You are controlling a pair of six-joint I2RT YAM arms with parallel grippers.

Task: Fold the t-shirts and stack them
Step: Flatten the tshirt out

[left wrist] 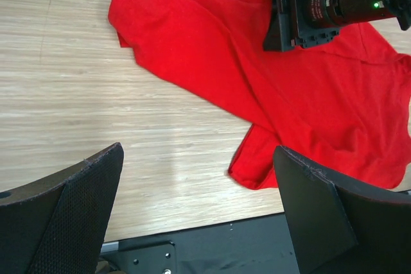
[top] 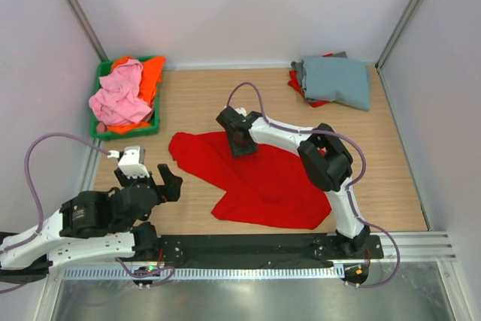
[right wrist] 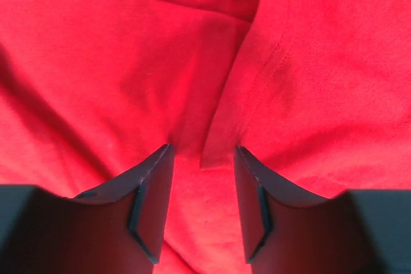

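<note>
Only a narrow part of the red t-shirt's flap (right wrist: 218, 149) is between my right gripper's fingers. Next, I move over the flap (right wrist: 249, 126) and pinch more cloth before I pull.
A bright red t-shirt (top: 263, 178) lies crumpled and spread in the middle of the table; it also shows in the left wrist view (left wrist: 257, 68). My right gripper (top: 239, 139) is down on its upper left part. In the right wrist view my right gripper (right wrist: 203, 152) is open, with a fold edge of the red cloth (right wrist: 231, 133) between the fingertips. My left gripper (top: 161, 182) is open and empty above bare table left of the shirt, as the left wrist view (left wrist: 199, 178) shows. A folded grey-blue t-shirt (top: 338, 80) lies on a folded red one (top: 297, 84) at the back right.
A green bin (top: 128, 133) at the back left holds a pink t-shirt (top: 120, 99) and an orange t-shirt (top: 152, 73). White walls close in the table on three sides. A black base rail (top: 248, 246) runs along the near edge.
</note>
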